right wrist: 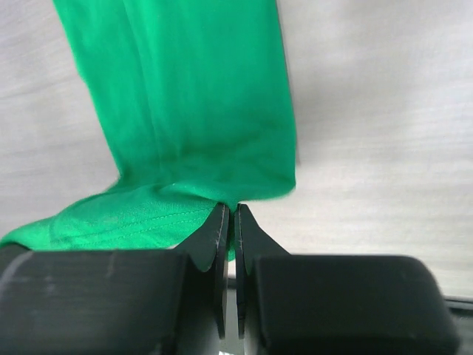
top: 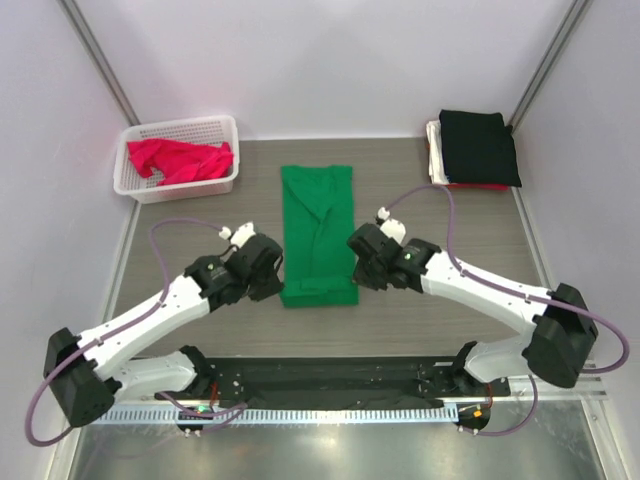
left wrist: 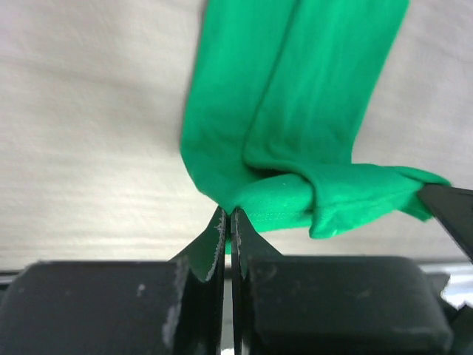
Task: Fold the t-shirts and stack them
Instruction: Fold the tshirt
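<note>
My left gripper should keep moving the green t-shirt's near hem [top: 320, 286] until it rests on the green strip's middle [top: 319, 234], because the hem reaches straight across its strip.
The bright green t-shirt [top: 318, 232] lies as a long narrow strip in the middle of the table, its near end turned up. My left gripper [top: 280, 272] is shut on the near left corner of the green t-shirt [left wrist: 295, 133]; my left gripper [left wrist: 229, 216] pinches the hem. My right gripper [top: 354, 262] is shut on the near right corner of the green t-shirt [right wrist: 192, 111]; my right gripper [right wrist: 230, 211] pinches cloth. A red-pink t-shirt [top: 180, 160] lies crumpled in the basket. A black t-shirt [top: 478, 146] tops a folded stack, with white and red edges under it.
The white lattice basket [top: 178, 186] stands at the back left. The folded stack sits at the back right corner. A black rail [top: 330, 385] runs along the near edge between the arm bases.
</note>
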Controlling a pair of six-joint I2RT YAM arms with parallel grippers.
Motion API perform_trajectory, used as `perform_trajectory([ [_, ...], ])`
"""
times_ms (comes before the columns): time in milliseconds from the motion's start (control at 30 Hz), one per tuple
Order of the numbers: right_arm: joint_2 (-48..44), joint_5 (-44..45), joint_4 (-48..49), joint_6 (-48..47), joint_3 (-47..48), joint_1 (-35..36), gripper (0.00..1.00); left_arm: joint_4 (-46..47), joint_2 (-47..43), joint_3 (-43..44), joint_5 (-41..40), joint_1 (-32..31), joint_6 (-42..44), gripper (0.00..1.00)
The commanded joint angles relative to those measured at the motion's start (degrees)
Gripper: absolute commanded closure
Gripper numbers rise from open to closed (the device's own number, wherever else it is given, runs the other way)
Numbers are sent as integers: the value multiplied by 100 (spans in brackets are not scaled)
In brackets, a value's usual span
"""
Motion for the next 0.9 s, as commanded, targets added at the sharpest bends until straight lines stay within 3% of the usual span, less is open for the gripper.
perform_trajectory([
  [0,371,176,-187,-917,655,-423,99,170,461,570,157,519,972,100],
  [133,890,71,-187,-1400,1236,-889,99,389,1201,1204,438,1142,1535,100],
  [467,2121,-324,-73,-2061,2220,-1637,99,566,2976,2601,807,1891,2371,100],
  [867,3044,-738,226,-2483,2713,-2033,99,715,3882,2928,1045,2277,2512,100],
])
